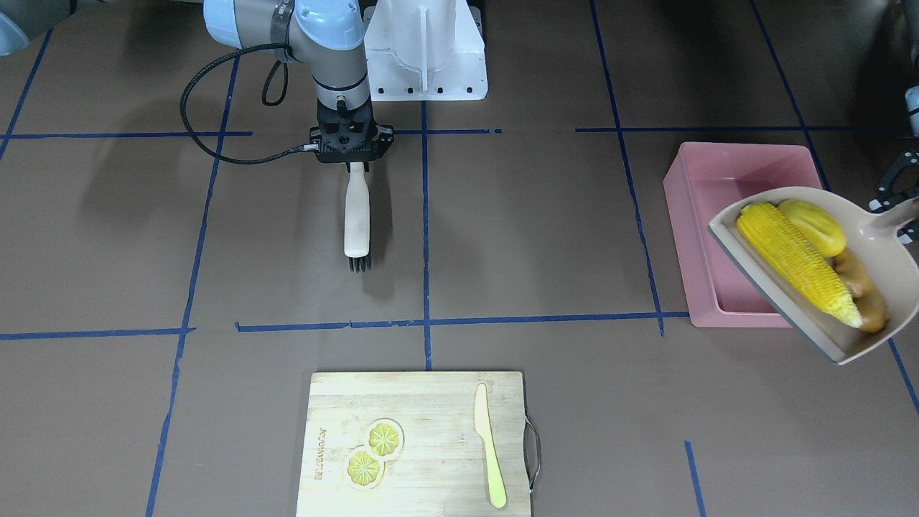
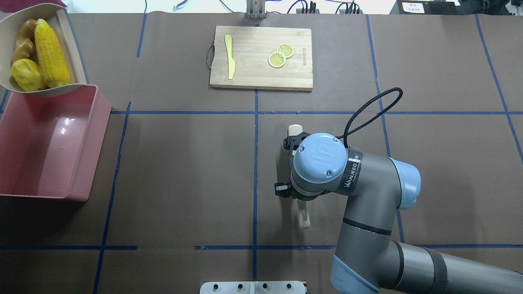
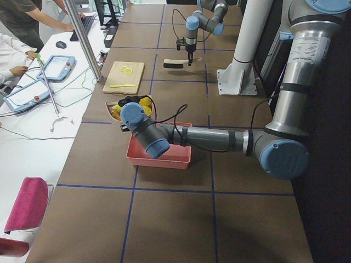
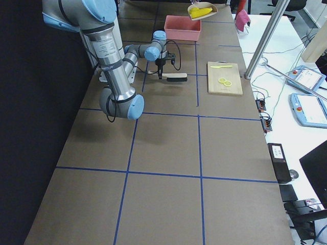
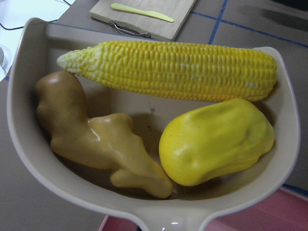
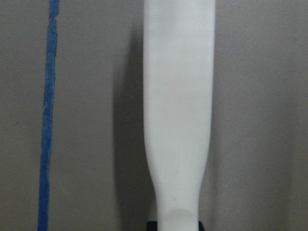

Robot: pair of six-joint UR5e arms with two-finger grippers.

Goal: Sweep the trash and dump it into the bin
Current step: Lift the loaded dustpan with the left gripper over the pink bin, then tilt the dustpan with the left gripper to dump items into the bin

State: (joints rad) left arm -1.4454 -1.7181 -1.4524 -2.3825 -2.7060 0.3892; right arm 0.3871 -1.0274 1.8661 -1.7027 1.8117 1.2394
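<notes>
The dustpan's front edge [image 1: 772,296] sticks out past the bin's edge, so next my left gripper moves the dustpan sideways to my left, keeping its front edge toward the pink bin [image 1: 728,194], before tipping it.
The trash lies in a beige dustpan [image 1: 884,248]: a yellow corn cob [image 1: 797,262], a rounded yellow lump [image 1: 815,226] and a tan ginger root [image 1: 858,287]. My left gripper [image 1: 897,208] is shut on the dustpan's handle and holds the pan tilted over one end of the pink bin [image 1: 739,149]. The left wrist view shows the corn cob [image 5: 183,70], lump [image 5: 216,142] and ginger [image 5: 96,134] close up. Mid-table, my right gripper [image 1: 357,166] is shut on the white handle of a brush [image 1: 357,215]. Its black bristles point down at the table.
A wooden cutting board [image 1: 431,402] lies at the table edge far from the robot, with two lemon slices [image 1: 373,452] and a yellow-green knife [image 1: 490,445] on it. The robot's white base [image 1: 425,50] stands behind the brush. People sit at a side table [image 3: 22,33].
</notes>
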